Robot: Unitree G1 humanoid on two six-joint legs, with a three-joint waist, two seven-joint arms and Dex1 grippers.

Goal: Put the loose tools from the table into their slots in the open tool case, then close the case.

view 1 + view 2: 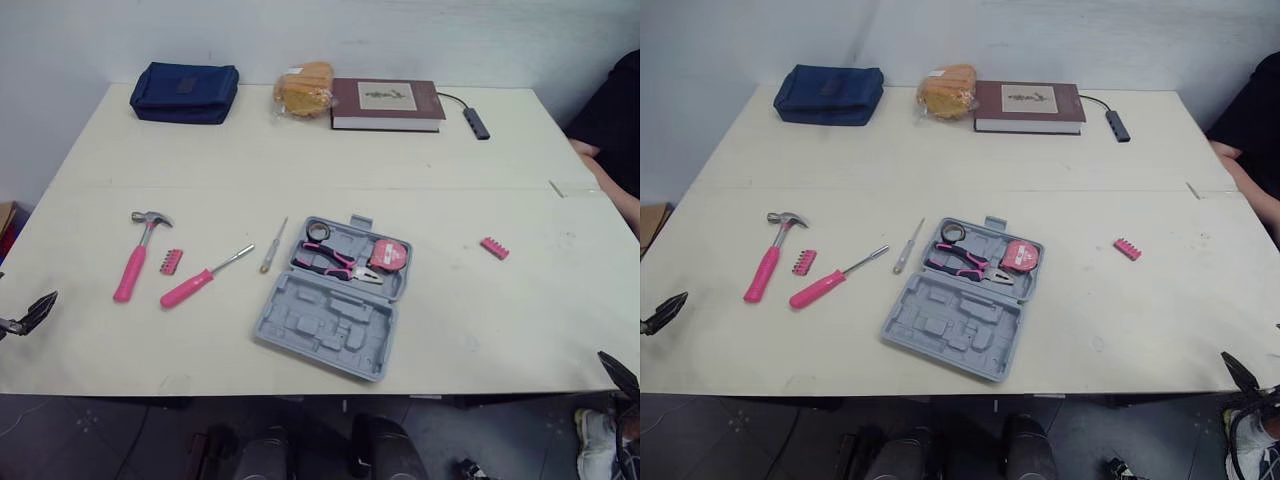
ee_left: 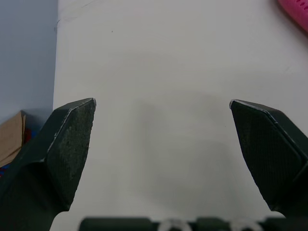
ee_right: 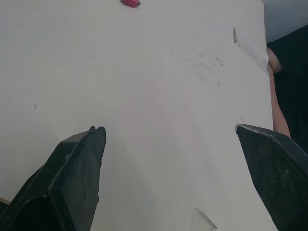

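The empty near half has a narrow channel (image 1: 335,294) next to the hinge, so the thin screwdriver (image 1: 272,249) will lie lengthwise along that channel when the robot carries it there.
The grey tool case (image 1: 335,297) lies open in the middle of the table, with pink pliers (image 1: 330,262), a tape measure (image 1: 389,256) and a small roll in its far half. Left of it lie a pink-handled hammer (image 1: 136,255), a small pink bit holder (image 1: 171,262), a pink screwdriver (image 1: 200,279) and a thin screwdriver (image 1: 272,247). A second pink bit holder (image 1: 494,248) rests to the right of the case. My left gripper (image 2: 161,144) is open at the table's left front edge, with nothing between its fingers. My right gripper (image 3: 178,173) is open at the right front corner.
Along the far edge sit a blue pouch (image 1: 185,92), a bag of bread (image 1: 304,89), a dark red book (image 1: 386,104) and a grey adapter on a cable (image 1: 476,122). A person's arm (image 1: 612,150) in a dark sleeve rests at the table's right side.
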